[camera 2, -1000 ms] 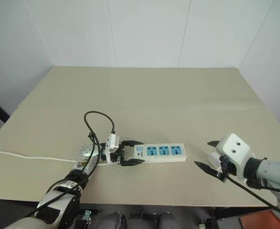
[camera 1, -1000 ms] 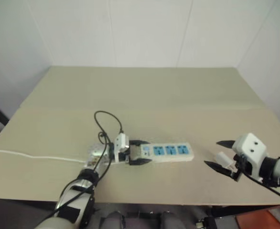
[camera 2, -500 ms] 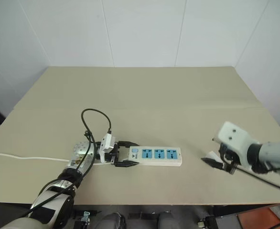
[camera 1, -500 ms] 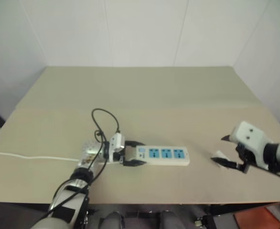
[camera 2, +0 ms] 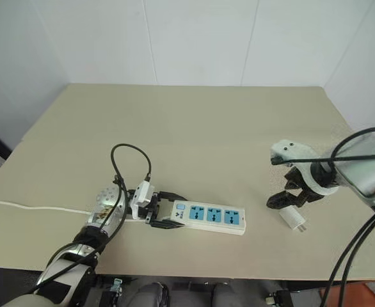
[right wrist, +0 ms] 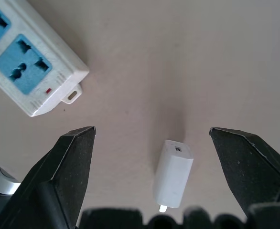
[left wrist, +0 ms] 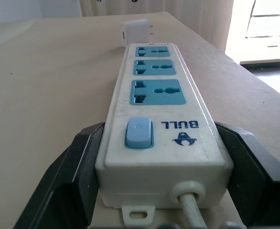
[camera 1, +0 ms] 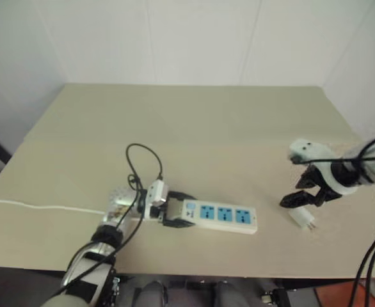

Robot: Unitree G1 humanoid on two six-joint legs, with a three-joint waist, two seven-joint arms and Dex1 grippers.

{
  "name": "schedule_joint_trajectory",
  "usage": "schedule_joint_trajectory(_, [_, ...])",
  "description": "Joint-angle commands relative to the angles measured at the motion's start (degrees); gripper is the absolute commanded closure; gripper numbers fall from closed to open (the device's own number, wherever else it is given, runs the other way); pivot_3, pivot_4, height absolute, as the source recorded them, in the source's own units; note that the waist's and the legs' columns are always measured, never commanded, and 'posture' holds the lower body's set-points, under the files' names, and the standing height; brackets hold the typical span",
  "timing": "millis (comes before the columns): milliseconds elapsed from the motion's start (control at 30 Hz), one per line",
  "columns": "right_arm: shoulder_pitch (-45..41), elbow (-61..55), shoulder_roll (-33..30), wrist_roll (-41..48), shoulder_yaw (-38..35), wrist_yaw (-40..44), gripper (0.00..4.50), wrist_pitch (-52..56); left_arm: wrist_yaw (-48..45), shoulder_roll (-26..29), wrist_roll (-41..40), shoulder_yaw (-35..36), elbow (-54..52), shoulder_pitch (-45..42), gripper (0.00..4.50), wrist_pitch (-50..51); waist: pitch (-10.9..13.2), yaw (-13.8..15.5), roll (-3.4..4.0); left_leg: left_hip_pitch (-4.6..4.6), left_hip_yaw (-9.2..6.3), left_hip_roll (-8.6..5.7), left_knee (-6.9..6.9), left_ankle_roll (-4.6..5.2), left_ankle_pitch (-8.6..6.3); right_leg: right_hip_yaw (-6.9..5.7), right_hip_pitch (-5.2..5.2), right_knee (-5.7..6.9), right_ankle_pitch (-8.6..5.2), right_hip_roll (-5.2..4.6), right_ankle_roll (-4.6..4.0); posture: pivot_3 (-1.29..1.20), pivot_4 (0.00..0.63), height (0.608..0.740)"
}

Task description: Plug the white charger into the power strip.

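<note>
I should keep moving my right gripper down and close it around the white charger's body (camera 2: 292, 218), as the charger's long sides face the open fingers and its prongs (camera 2: 303, 228) point clear.
The power strip (camera 1: 221, 215) lies on the beige table (camera 1: 194, 121), slightly askew, its three blue sockets facing up. My left gripper (camera 1: 175, 214) is shut on its switch end, one black finger (left wrist: 80, 167) pressed along each side. The white charger (camera 2: 295, 219) lies on its side on the table to the right of the strip, also seen beyond the strip's far end as the charger (left wrist: 136, 32). My right gripper (camera 2: 293, 198) hangs above it, pointing down and wide open. From its wrist the charger (right wrist: 173, 180) lies below, between the spread fingers (right wrist: 73, 157), untouched.
The strip's thin white cord (camera 1: 40, 208) runs left off the table. A black cable loop (camera 1: 143, 160) stands above my left wrist, and black cables (camera 2: 354, 249) hang from my right arm. The table's front edge is close below the strip and charger.
My right arm has risen and turned its open gripper from level to pointing down over the charger. The strip has turned slightly with my left gripper. The camera has shifted.
</note>
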Motion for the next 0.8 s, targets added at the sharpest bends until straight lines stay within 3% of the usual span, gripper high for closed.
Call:
schedule_joint_trajectory(33, [-2.4,2.3,0.8,-1.8,2.7,-0.3,0.00,1.4,0.5,-0.3,1.1,-1.4,-1.2,1.9,1.24,-0.3,0.0,0.0,0.00,0.00,0.00,0.00,0.00,0.00,0.00,0.00,0.00,0.00,0.00,0.00,0.00,0.00,0.150,0.740])
schedule_joint_trajectory(167, [-2.0,5.2,1.5,-3.1,5.1,-0.6,0.00,0.8,1.1,-0.3,1.2,-1.6,-2.0,2.3,1.24,0.0,0.0,0.1,0.03,0.03,0.00,-0.01,0.03,0.00,0.00,0.00,0.02,0.05,0.00,0.00,0.00,0.00,0.150,0.740])
schedule_joint_trajectory(800, [2.6,16.1,5.6,-4.8,4.0,-3.9,0.00,-0.7,0.9,0.2,1.9,-1.9,-0.6,1.8,1.24,-1.2,0.0,-0.1,0.06,0.07,0.00,-0.02,0.10,0.00,0.00,0.00,0.05,0.13,0.00,0.01,0.00,0.00,0.150,0.740])
